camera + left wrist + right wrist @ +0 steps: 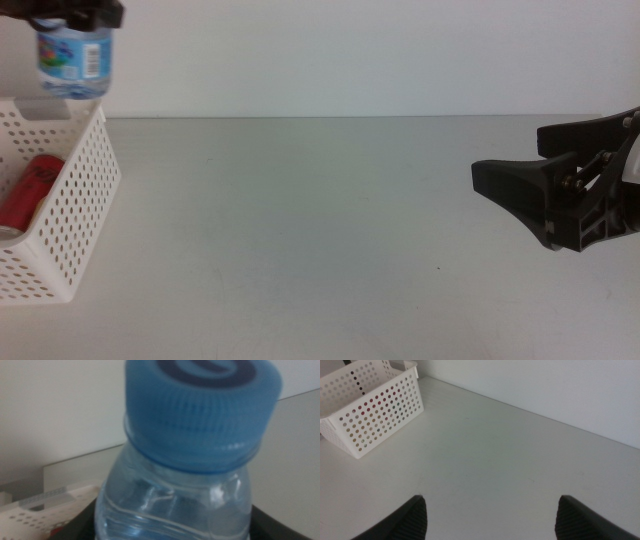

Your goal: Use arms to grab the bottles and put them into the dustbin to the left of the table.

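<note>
I should keep moving my left gripper over the dustbin's opening [32,142], because the water bottle's bottom [75,91] is clear above the dustbin's far rim. I should then lower the bottle inside and let go of it there.
My left gripper [76,16] is at the top left of the middle view, shut on the small clear water bottle [72,62], which has a blue label. It holds the bottle in the air over the far end of the white perforated dustbin [88,190]. In the left wrist view the bottle's blue cap [200,415] fills the picture, with the dustbin's rim [35,510] below it. A red soda can [30,190] lies inside the dustbin. My right gripper [500,180] hovers over the table's right side, open and empty. The tea bottle is out of view.
The light grey-white table [320,230] stretches between the dustbin and the right gripper. The right wrist view shows the dustbin [375,405] far across the table [495,460], with red showing through its holes. A pale wall stands behind the table.
</note>
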